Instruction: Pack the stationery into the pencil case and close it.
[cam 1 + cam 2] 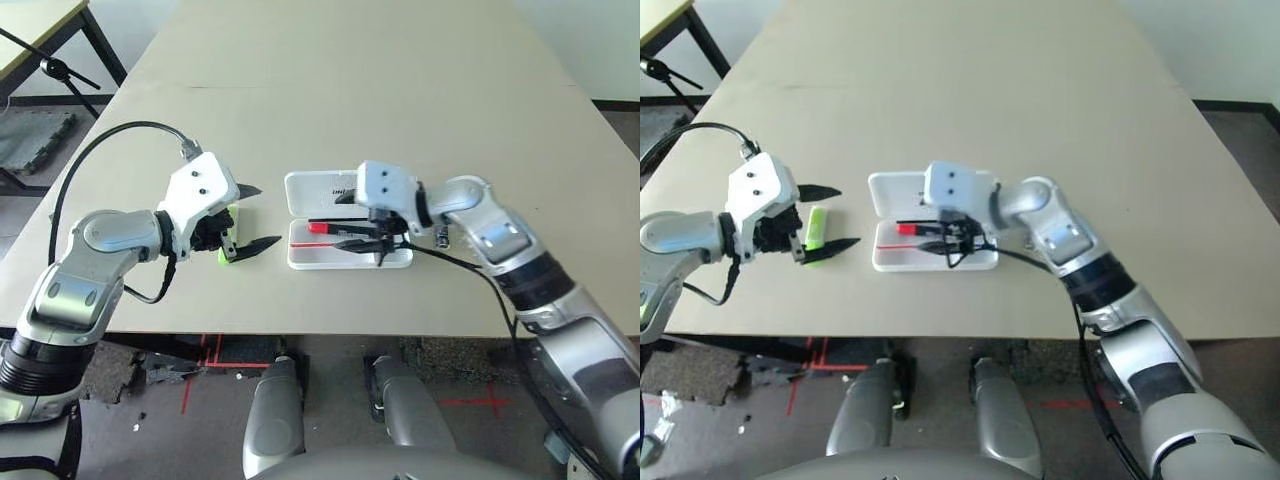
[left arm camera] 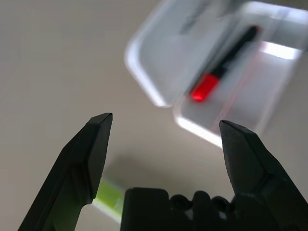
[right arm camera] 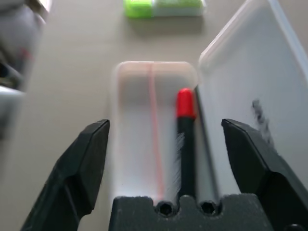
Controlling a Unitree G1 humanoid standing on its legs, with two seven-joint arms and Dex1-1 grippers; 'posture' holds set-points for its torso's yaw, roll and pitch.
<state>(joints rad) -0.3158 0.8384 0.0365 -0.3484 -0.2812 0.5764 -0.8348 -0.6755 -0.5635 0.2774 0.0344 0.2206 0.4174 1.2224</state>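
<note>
I can see that the red divider leaves a long empty compartment (image 1: pixel 317 257) along the tray's front. The lime-green highlighter (image 1: pixel 223 256) will fit flat inside that compartment when I lower it there.
The white pencil case (image 1: pixel 312 190) lies open in the middle of the table, lid flat behind its tray (image 1: pixel 400 260). A red-capped black marker (image 3: pixel 185 126) lies in the tray, along the hinge side. My right gripper (image 3: pixel 164 124) hovers open over the tray, its fingers apart on either side of the marker and not touching it. The lime-green highlighter (image 1: pixel 815 228) lies on the table left of the case. My left gripper (image 1: pixel 252 215) stands open just above it, nothing held. A small dark stubby item (image 1: pixel 441 237) sits right of the case, beside my right forearm.
The beige table (image 1: pixel 380 90) stretches far back behind the case. A black cable (image 1: pixel 100 150) loops from my left wrist. Another table and a black stand (image 1: pixel 55 65) are off the far left corner. The front edge runs close below the case.
</note>
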